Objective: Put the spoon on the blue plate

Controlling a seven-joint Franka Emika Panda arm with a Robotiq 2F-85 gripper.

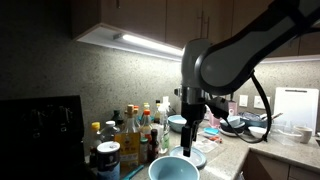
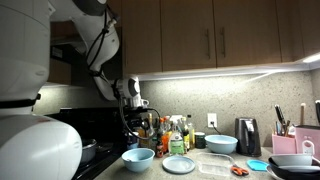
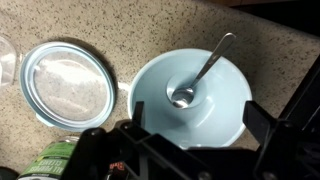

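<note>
Next, my gripper turns to line up with the spoon's handle (image 3: 214,62) before it goes down to the spoon's head (image 3: 183,97), because the handle is at a slant to my open fingers.
In the wrist view a metal spoon (image 3: 200,78) lies in a deep light blue bowl (image 3: 222,110), its handle leaning on the far rim. The pale blue flat lid (image 3: 65,85) lies beside the bowl on the speckled counter. My gripper (image 3: 190,135) hangs open and empty above the bowl's near rim, a finger on each side. In both exterior views the gripper (image 1: 190,128) (image 2: 134,118) hovers above the bowl (image 1: 172,169) (image 2: 138,157). The lid also shows in an exterior view (image 2: 179,164), to the right of the bowl.
Several bottles and jars (image 1: 130,135) (image 2: 170,133) stand behind the bowl. Another light blue bowl (image 2: 221,143), a clear container (image 2: 214,165), a kettle (image 2: 248,136) and a knife block (image 2: 306,137) stand further along the counter. A dark stove (image 1: 40,130) stands at the counter's end.
</note>
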